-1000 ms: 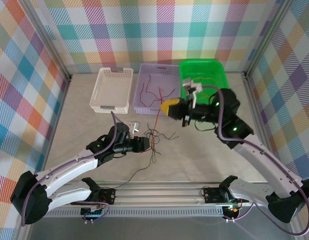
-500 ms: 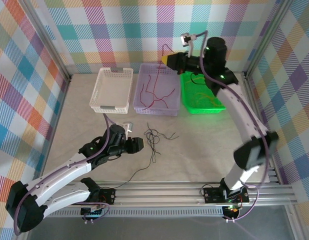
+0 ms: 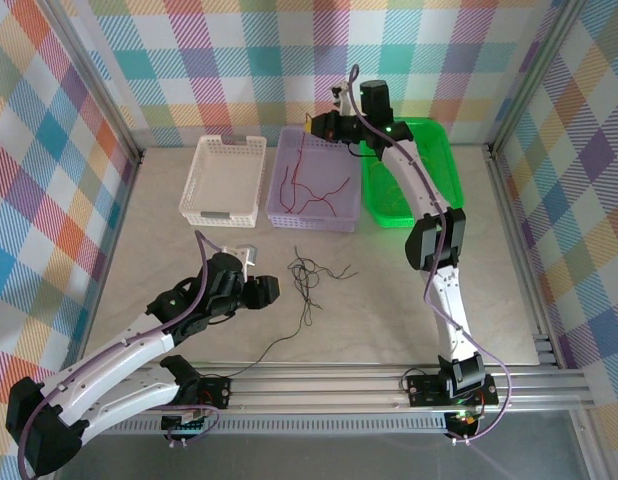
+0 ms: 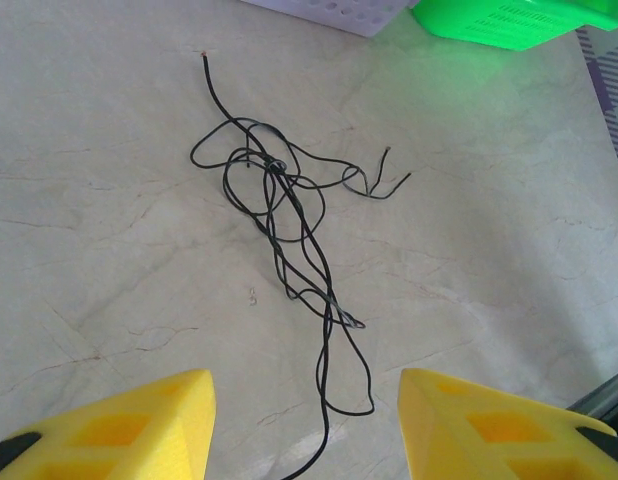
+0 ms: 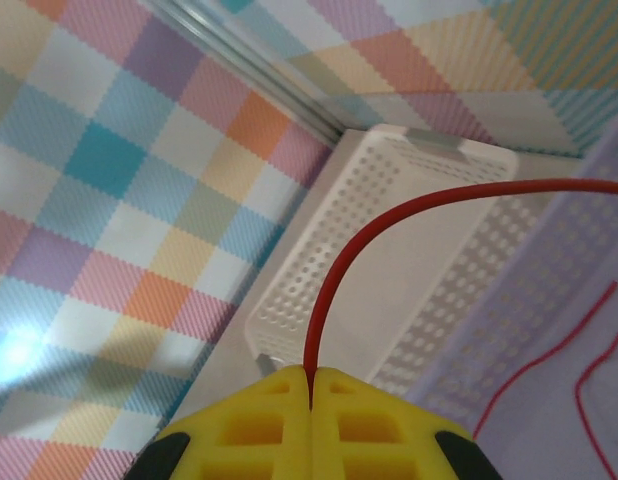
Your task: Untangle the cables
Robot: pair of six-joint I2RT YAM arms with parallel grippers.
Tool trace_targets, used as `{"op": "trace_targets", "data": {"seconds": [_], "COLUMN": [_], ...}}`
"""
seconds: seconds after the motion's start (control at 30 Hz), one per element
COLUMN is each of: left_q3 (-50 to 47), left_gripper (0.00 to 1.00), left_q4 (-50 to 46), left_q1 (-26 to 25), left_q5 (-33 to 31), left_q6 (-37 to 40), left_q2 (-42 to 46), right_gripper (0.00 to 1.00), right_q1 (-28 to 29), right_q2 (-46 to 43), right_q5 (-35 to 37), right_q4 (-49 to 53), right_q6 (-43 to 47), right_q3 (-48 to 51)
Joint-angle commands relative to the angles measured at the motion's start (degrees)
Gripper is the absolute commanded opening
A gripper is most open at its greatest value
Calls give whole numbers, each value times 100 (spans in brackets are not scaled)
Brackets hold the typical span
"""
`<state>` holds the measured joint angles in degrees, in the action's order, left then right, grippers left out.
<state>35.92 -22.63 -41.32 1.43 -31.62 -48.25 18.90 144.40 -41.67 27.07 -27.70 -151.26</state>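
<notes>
Black cables loop (image 3: 305, 276) around one another, so the robot's right gripper should put the red cable down in the purple basket (image 3: 317, 188) and then hold the tangle while the left gripper pulls.
A tangle of black cables (image 4: 279, 200) lies on the table just ahead of my left gripper (image 4: 304, 430), whose yellow fingers (image 4: 139, 425) stand open and apart from it. From above, the black cables (image 3: 307, 275) sit right of the left gripper (image 3: 273, 290). My right gripper (image 3: 311, 124) is raised over the purple basket (image 3: 289, 218) and shut on a red cable (image 5: 334, 290) that hangs down into it. The red strand leaves the pinched fingertips of the right gripper (image 5: 311, 375). More red cables (image 3: 324, 190) lie in that basket.
A white basket (image 3: 224, 180) stands left of the purple one, and a green basket (image 3: 424, 170) stands right of it. One black strand (image 3: 279, 345) trails toward the front rail. Checked walls enclose the table.
The right arm swung from the table's middle down and back over the purple basket, carrying the red cable away from the tangle. The left gripper drew back slightly to the left.
</notes>
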Motion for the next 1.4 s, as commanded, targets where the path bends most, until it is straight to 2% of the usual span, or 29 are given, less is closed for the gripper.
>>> {"op": "trace_targets", "data": {"seconds": [0.0, 0.23, 0.4, 0.47, 0.63, 0.87, 1.03, 1.27, 1.37], "left_q3": [-6, 46, 62, 71, 73, 60, 89, 149, 194], "left_gripper": [51, 51, 51, 51, 51, 51, 51, 51, 51], "left_q4": [-131, -80, 6, 16, 22, 57, 85, 41, -6], "left_q1": [34, 28, 41, 38, 29, 36, 35, 32, 29], "left_q5": [-126, -90, -34, -19, -11, 30, 60, 51, 50], "left_q6": [150, 178, 178, 174, 166, 174, 167, 157, 164], "left_q2": [61, -86, -224, -248, -264, -334, -419, -435, -439], "right_gripper": [0, 0, 0, 5, 25, 41, 63, 78, 81], "right_q1": [-115, -37, -18, -18, -27, -20, -18, -17, -22], "right_q2": [204, 151, 220, 261, 49, -621, -1312, -1866, -2127], "right_q5": [141, 463, 994, 1093, 1273, 1359, 1587, 1769, 1859], "right_q4": [232, 56, 481, 731, 1067, 1090, 867, 984, 990], "right_q6": [-259, -320, -394, -353, -348, -220, -128, 59, 106], "right_q3": [-75, 1194, 1322, 1195, 1101, 1229, 1661, 1865, 2073]}}
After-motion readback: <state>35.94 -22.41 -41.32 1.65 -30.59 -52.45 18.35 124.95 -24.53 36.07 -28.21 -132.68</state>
